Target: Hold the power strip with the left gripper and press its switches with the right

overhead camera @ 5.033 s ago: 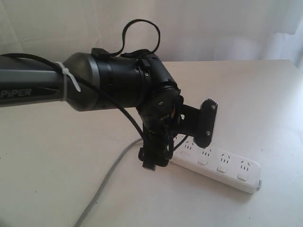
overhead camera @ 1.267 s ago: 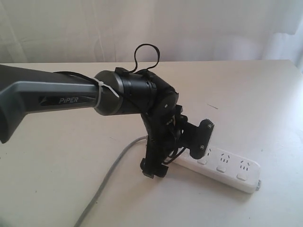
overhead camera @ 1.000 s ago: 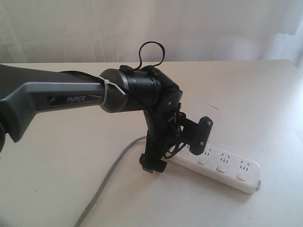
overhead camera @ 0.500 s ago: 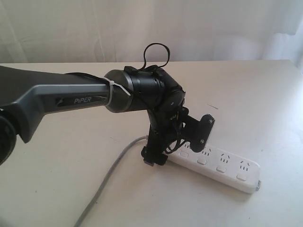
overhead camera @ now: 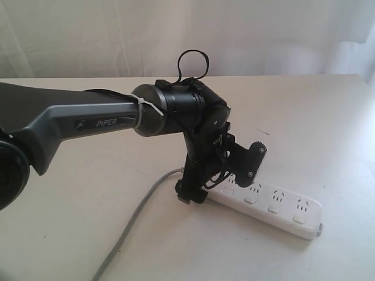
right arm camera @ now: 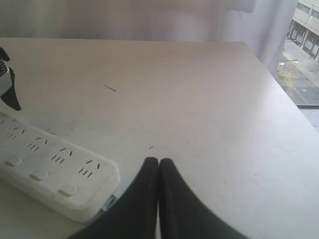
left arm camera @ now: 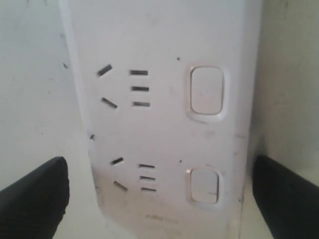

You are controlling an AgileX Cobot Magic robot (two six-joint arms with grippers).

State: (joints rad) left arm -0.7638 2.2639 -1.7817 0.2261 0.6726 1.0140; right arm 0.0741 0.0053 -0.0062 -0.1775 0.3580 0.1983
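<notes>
The grey cord (overhead camera: 128,226) is lying in a slack curve (overhead camera: 155,187), so it will trail after the white power strip and keep its curve when the robot pulls the power strip.
The white power strip (overhead camera: 275,206) lies flat on the table, its grey cord (overhead camera: 136,218) running toward the near left. My left gripper (overhead camera: 221,185) is open and straddles the strip's cord end, one finger on each long side. In the left wrist view the strip (left arm camera: 159,124) fills the gap between the black fingers (left arm camera: 35,194); one finger stands clear of its edge, the other is almost against it. Two switches (left arm camera: 206,90) show there. My right gripper (right arm camera: 159,162) is shut on nothing and hovers off the strip's (right arm camera: 50,164) free end. It is out of the exterior view.
The pale table (overhead camera: 304,117) stretches behind and to the right of the strip. Its far side edge (right arm camera: 271,92) runs next to a curtain and a window. The left arm's grey PiPER link (overhead camera: 88,120) crosses the left half of the scene above the table.
The left arm has reached further right and its wrist has turned, with the open gripper staying over the strip's cord end. The strip has not moved.
</notes>
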